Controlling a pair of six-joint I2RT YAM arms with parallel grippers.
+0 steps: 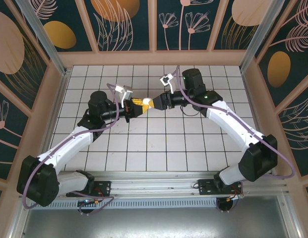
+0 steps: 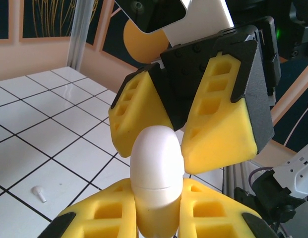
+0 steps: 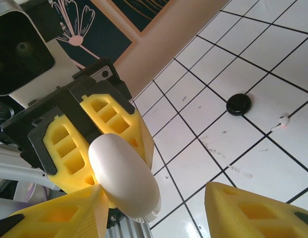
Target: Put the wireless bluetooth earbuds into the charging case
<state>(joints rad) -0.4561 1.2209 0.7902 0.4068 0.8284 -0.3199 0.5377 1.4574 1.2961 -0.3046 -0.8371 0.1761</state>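
The lid (image 2: pixel 156 156) is still closed on the charging case in my left gripper, so next I push the lid open with my right gripper before getting the loose earbud (image 3: pixel 280 122).
A white egg-shaped charging case (image 2: pixel 156 173) with its lid closed is held above the tiles, my left gripper (image 2: pixel 156 192) shut on its lower half. My right gripper (image 3: pixel 154 192) faces it from the other side, open, its yellow fingers (image 2: pixel 220 124) straddling the case's upper end; in the right wrist view a wide gap shows between the case (image 3: pixel 124 173) and one finger. From above, both grippers meet mid-table around the case (image 1: pixel 146 103). One tiny whitish earbud (image 3: pixel 280 124) lies loose on the tiles, and the same kind of whitish bit (image 2: pixel 39 193) shows in the left wrist view.
A round black disc (image 3: pixel 238 104) lies on the tiles near the whitish earbud. The white tiled floor (image 1: pixel 154 148) is walled by a wooden frame with patterned panels (image 1: pixel 154 57), and a metal rail runs along the near edge.
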